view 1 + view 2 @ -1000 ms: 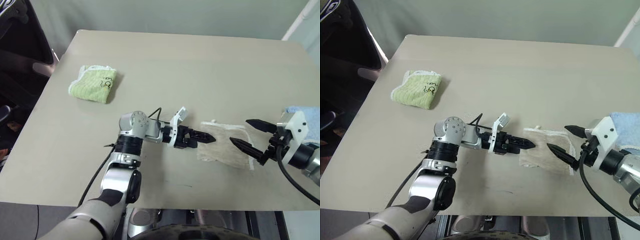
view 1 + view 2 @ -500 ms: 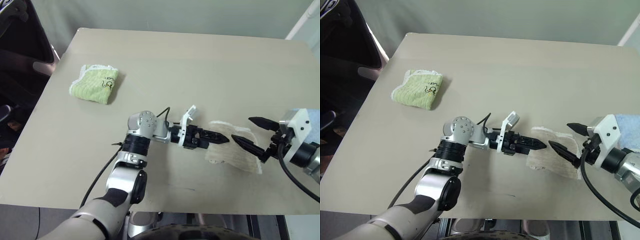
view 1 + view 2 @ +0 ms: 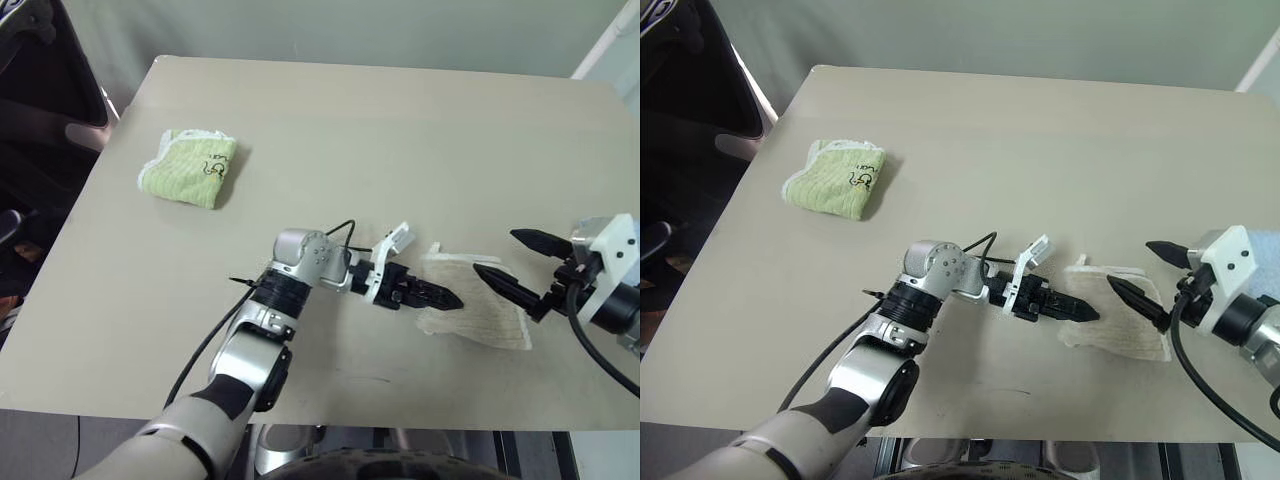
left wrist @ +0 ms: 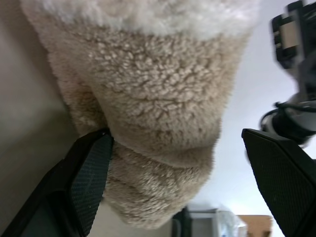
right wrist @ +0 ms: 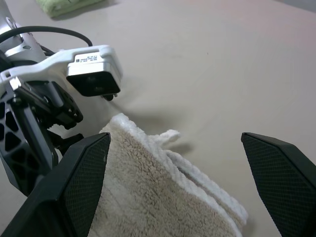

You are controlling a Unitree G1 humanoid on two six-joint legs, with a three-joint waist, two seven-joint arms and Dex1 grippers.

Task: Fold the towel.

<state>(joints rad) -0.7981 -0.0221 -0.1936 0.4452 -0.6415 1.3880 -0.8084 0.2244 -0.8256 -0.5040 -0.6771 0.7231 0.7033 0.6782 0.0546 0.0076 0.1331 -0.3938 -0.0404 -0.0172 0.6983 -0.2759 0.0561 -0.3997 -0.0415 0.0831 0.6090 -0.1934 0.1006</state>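
Note:
The beige towel (image 3: pixel 482 302) shows doubled layers (image 4: pixel 160 157) at its near end, so it will stay folded as one soft, drooping bundle when I lift and carry it.
The towel (image 3: pixel 480 308) is a beige terry cloth, folded small, lying near the table's front right. My left gripper (image 3: pixel 446 297) reaches in from the left, low over the table, and is open, its fingers (image 4: pixel 86 180) standing wide around the towel's (image 4: pixel 158 123) bunched near end, one touching its side. My right gripper (image 3: pixel 494 252) hovers open just above the towel's right part, holding nothing. In the right wrist view the towel (image 5: pixel 148 197) lies between its spread fingers (image 5: pixel 79 182), with the left wrist's white camera block (image 5: pixel 91 71) just beyond it.
A folded light-green towel (image 3: pixel 188 167) lies at the table's (image 3: pixel 400 130) left back. A bit of light-blue cloth (image 3: pixel 1268 268) shows behind my right wrist at the right edge. Dark furniture (image 3: pixel 40 110) stands beyond the left edge. The front edge is close below the towel.
My left gripper has slid right along the table and rolled, pushing the beige towel a little to the right and bunching its near end. The right gripper has hardly moved.

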